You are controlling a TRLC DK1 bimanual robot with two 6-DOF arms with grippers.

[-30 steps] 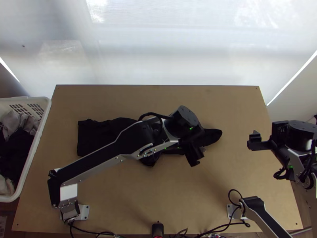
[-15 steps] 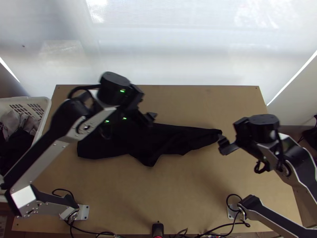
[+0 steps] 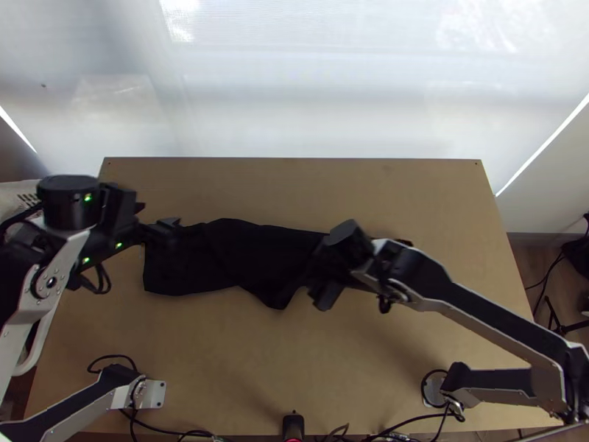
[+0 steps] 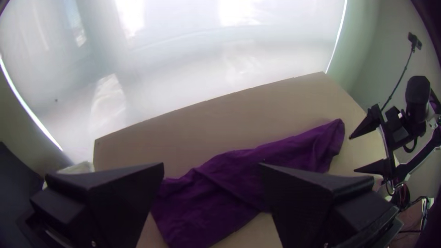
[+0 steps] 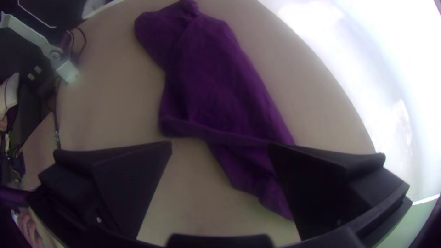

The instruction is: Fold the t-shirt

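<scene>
A folded edge [image 5: 216, 133] runs across the narrow piece of cloth and cloth sticks out below it, so the dark t-shirt [image 3: 247, 258] will spread out wide when I pull its tip.
The dark t-shirt [image 3: 250, 258] lies bunched into a long strip across the middle of the table; the left wrist view shows the shirt [image 4: 239, 179] as purple with creases, as does the right wrist view, where the cloth [image 5: 206, 87] has a fold across it. My left gripper [image 3: 166, 230] is over the shirt's left end; in its wrist view the left gripper [image 4: 211, 167] stands open with nothing between its fingertips. My right gripper [image 3: 318, 295] is above the shirt's right half, and in its wrist view the right gripper [image 5: 220, 147] is open, the cloth below it, ungripped.
A white basket [image 3: 46, 331] stands beyond the table's left edge, partly behind the left arm. Bare wood of the table [image 3: 294, 368] shows in front of the shirt and behind it. Cables [image 3: 199, 435] run along the near edge.
The left arm has swung from over the shirt's right part to its left end, uncovering cloth. The right arm has come in from the right side to above the shirt. The shirt lies about the same.
</scene>
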